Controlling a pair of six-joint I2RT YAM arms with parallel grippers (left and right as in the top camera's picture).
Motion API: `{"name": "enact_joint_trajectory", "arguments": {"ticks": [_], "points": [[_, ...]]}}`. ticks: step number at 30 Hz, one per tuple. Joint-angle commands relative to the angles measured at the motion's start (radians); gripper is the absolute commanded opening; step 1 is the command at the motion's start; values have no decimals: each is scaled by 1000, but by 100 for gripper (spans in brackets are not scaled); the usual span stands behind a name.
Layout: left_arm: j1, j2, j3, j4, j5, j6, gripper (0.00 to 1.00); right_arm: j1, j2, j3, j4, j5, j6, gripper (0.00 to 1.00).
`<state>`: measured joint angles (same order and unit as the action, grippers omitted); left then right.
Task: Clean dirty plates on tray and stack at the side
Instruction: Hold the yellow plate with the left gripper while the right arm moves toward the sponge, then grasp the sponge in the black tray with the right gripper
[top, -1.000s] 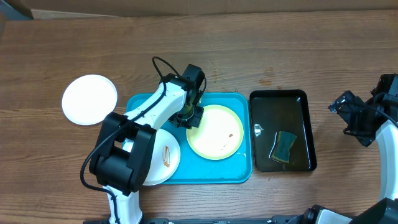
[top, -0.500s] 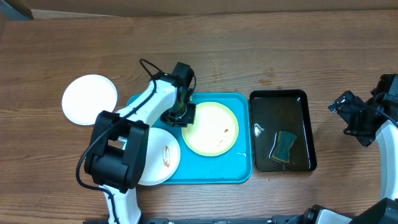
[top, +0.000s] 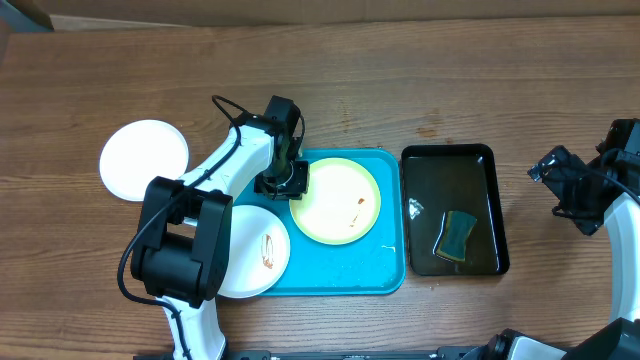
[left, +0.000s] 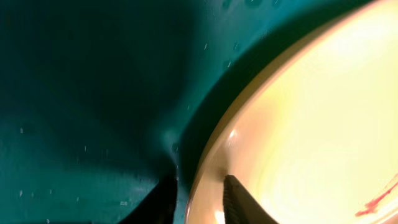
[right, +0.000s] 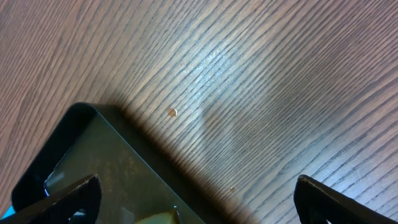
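Observation:
The lime-green plate's rim (left: 196, 175) is between the open fingers of my left gripper, so next I pinch the plate's rim tightly before my right gripper wipes with the green sponge (top: 457, 236).
The turquoise tray (top: 340, 275) lies at the table's middle. On it sits the lime-green plate (top: 335, 200) with a brown smear, and a white plate (top: 250, 255) with a brown smear overhangs the tray's left edge. A clean white plate (top: 143, 160) lies on the table to the left. My left gripper (top: 290, 183) is partly open at the green plate's left rim; in the left wrist view one finger is under and one over the rim (left: 202, 193). My right gripper (top: 560, 185) hangs open and empty at the far right, over the bare table beside the black tray (right: 81, 130).
The glossy black tray (top: 483, 160) stands right of the turquoise one and holds dark water and a green sponge (top: 457, 236). A cardboard edge (top: 300, 8) runs along the table's far side.
My left gripper has moved left and a little back, dragging the green plate with it across the tray. The right arm has not moved.

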<state>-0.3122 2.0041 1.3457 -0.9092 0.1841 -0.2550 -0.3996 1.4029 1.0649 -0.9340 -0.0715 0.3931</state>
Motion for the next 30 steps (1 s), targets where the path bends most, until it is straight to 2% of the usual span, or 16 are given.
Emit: {"name": "enact_joint_trajectory", "arguments": {"ticks": [1, 3, 6, 7, 8, 9, 11, 13, 16, 24, 30], "points": [[5, 18, -3, 38, 15, 73, 29, -5, -2, 15, 10, 0, 8, 100], [5, 18, 4, 52, 15, 76, 29, -5, -2, 15, 13, -32, 8, 100], [5, 18, 13, 63, 16, 76, 22, -5, -2, 15, -47, -243, -19, 100], [5, 18, 13, 68, 16, 76, 19, 6, -2, 14, -66, -311, -80, 96], [5, 18, 13, 70, 16, 75, 13, 23, -2, 14, -90, -335, -121, 84], [4, 18, 13, 72, 16, 76, 11, 45, -2, 14, -121, -325, -133, 78], [3, 18, 13, 73, 16, 76, 8, 109, -2, 8, -177, -261, -132, 76], [3, 18, 13, 73, 16, 76, 6, 193, -2, -6, -220, -157, -101, 80], [3, 18, 13, 72, 16, 76, 7, 313, -2, -43, -261, -16, 21, 82], [3, 18, 11, 69, 16, 76, 6, 490, 0, -190, -124, 37, 162, 86], [3, 18, 11, 69, 16, 76, 7, 529, 1, -346, 60, -18, 162, 91]]}}
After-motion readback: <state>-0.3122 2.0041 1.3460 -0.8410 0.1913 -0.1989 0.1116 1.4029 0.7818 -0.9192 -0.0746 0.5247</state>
